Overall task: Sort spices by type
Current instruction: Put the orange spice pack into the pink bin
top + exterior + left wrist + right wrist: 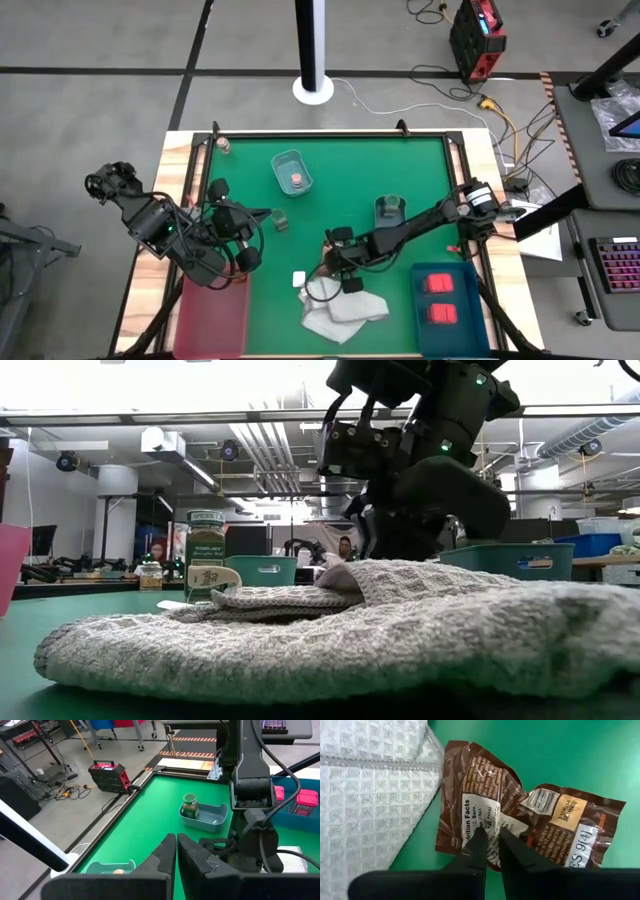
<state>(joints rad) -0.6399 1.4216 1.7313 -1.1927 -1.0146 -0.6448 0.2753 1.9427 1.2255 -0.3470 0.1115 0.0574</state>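
Next, my right gripper lifts the packet and passes it to my left gripper before sorting, because the brown packet's nutrition label (481, 815) faces up and its front is hidden.
A crumpled brown packet (520, 815) with a white label lies on the green table beside the white cloth (370, 785). My right gripper (491, 837) is over it, fingers pointing down and closed on its label part; it shows in the high view (335, 265), where it hides the packet. My left gripper (176, 845) is shut and empty above the table's left part (240, 225). A greenish jar (390, 208) stands in a pale tray (378, 215), and another (278, 220) stands on the table. A pink-topped jar (296, 179) sits in a tray (285, 160). My right gripper pinches the brown packet at its white label (470, 820) between its two fingers, from above, pointing down. The packet's outer parts lie spread on the green table. The fingers hide how much of the film they hold.
A blue bin (445, 325) at the near right holds two red-lidded containers (438, 284). A pink bin (210, 315) stands at the near left. A small jar (224, 145) stands at the far left corner. The white cloth (340, 312) lies near the front edge.
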